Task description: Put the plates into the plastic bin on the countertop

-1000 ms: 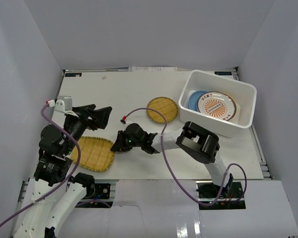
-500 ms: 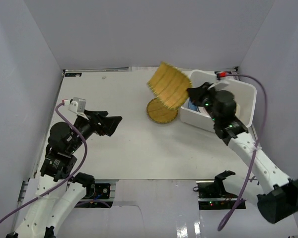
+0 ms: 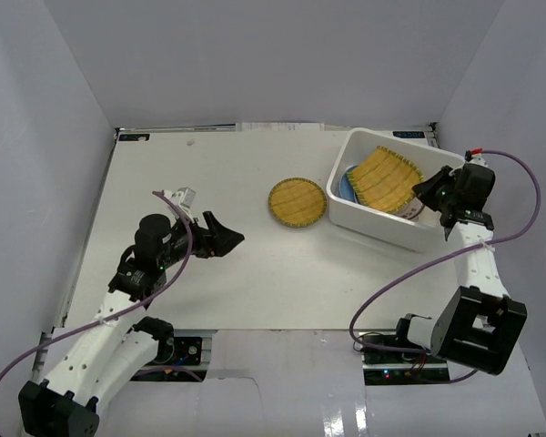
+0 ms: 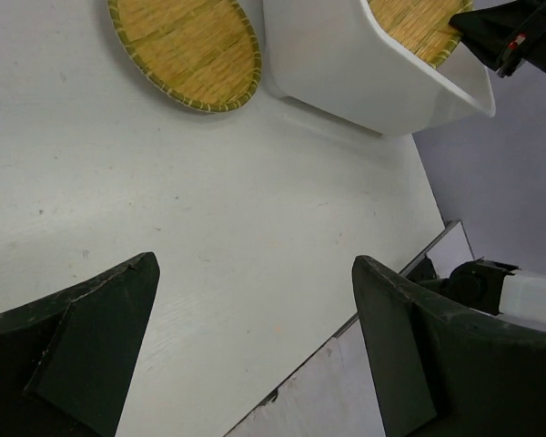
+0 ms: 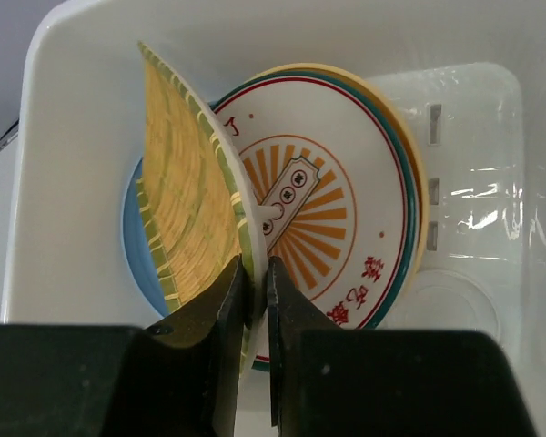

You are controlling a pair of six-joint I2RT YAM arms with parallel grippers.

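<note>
The robot's left gripper should take the round yellow woven plate (image 3: 298,202) by its rim (image 3: 272,205) and pass it to the right gripper, because the plate lies on the left gripper's side of the bin.
My right gripper (image 3: 429,190) (image 5: 255,278) is shut on the rim of the squarish yellow woven plate (image 3: 387,179) (image 5: 187,209) and holds it tilted inside the white plastic bin (image 3: 447,162) (image 5: 64,109). Under it in the bin lie the orange-sunburst white plate (image 5: 337,209) and a blue plate (image 3: 349,182) (image 5: 135,237). The round yellow woven plate (image 3: 298,201) (image 4: 182,41) lies on the countertop (image 3: 209,173) just left of the bin (image 4: 346,73). My left gripper (image 3: 226,238) (image 4: 255,300) is open and empty, over the countertop left of that plate.
Pale grey walls close in the countertop on the left, back and right. The countertop's near edge (image 4: 346,328) runs well in front of my left fingertips. A purple cable (image 3: 437,264) loops from the right arm.
My right gripper has carried the squarish woven plate from the left of the countertop over into the bin. My left arm has moved right and down, and a little toward the near edge.
</note>
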